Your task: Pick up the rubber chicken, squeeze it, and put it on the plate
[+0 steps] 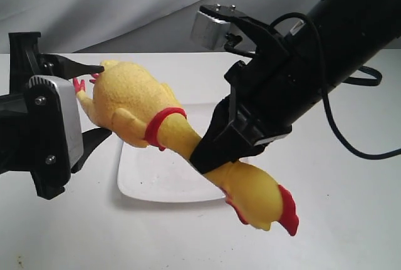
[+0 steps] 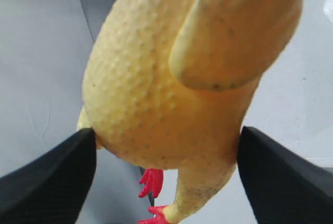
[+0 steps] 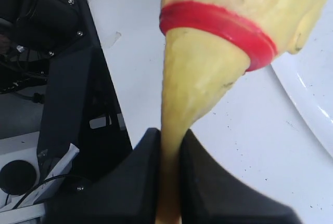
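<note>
The rubber chicken's rear (image 1: 102, 98) by its feet is at my left gripper's fingers, so I should open them, move further in and squeeze the middle of its body (image 1: 135, 98).
The rubber chicken (image 1: 131, 101) hangs slanted in the air above the plate (image 1: 156, 182), its red-combed head low at the front right and its red feet at the back left. My right gripper (image 1: 210, 157) is shut on the thin neck just below the red collar, and the neck (image 3: 200, 83) is pinched flat between its fingers (image 3: 169, 135). My left gripper (image 1: 100, 101) straddles the plump rear of the body (image 2: 166, 78). Its jaws stand wide, and both pads (image 2: 62, 172) touch the sides of the body just above the feet.
The white plate's rim (image 3: 312, 94) lies on a white table under the chicken. A black cable (image 1: 351, 145) loops off the right arm. The left arm's black housing (image 3: 62, 78) stands close beside the chicken. A grey backdrop closes the far side.
</note>
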